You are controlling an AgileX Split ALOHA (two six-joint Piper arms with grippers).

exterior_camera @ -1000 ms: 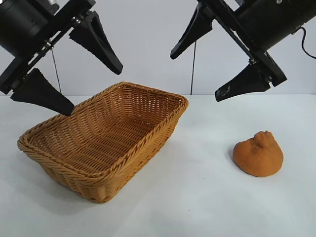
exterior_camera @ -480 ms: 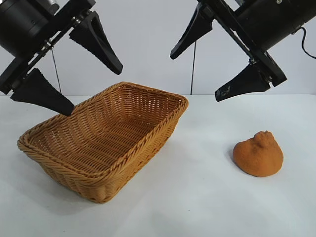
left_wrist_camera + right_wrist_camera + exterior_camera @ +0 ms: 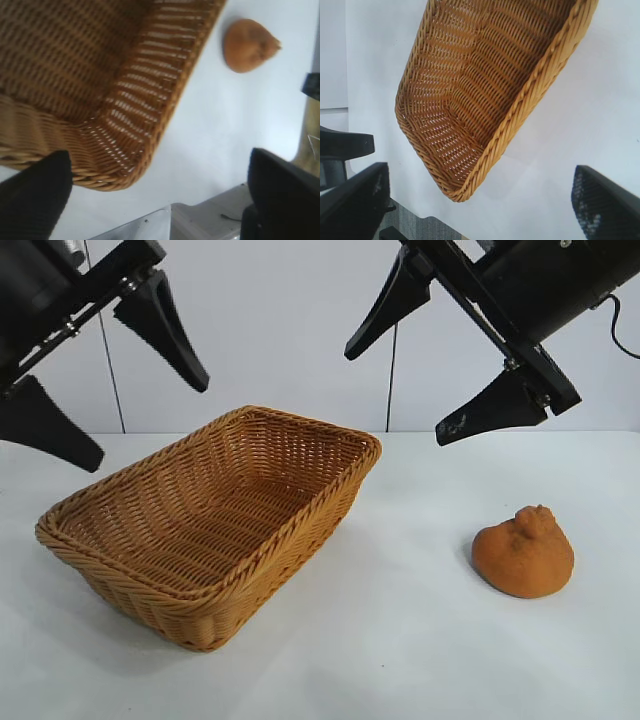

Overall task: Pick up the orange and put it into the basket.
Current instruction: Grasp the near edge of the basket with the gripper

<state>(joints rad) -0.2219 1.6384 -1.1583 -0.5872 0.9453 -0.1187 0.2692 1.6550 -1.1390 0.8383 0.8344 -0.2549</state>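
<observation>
The basket is crooked, with its far end [image 3: 318, 427] away from the orange. My left gripper should first take hold of the basket's near rim [image 3: 105, 571] and turn the basket straight.
The orange [image 3: 524, 551], a lumpy burnt-orange blob with a knob on top, lies on the white table at the right; it also shows in the left wrist view [image 3: 247, 45]. The tan wicker basket [image 3: 330, 515] stands left of centre and is empty; its rim shows in the left wrist view [image 3: 170, 107] and in the right wrist view [image 3: 530, 105]. My left gripper [image 3: 135, 415] is open, high above the basket's left end. My right gripper [image 3: 395, 390] is open, high above the table between basket and orange. Neither touches anything.
The white table [image 3: 400, 640] carries only the basket and the orange. A pale wall stands behind. The table's edge and a grey floor show in the right wrist view [image 3: 420, 227].
My left gripper has swung to the left, staying at the same height. The right gripper, the orange and the basket have not moved.
</observation>
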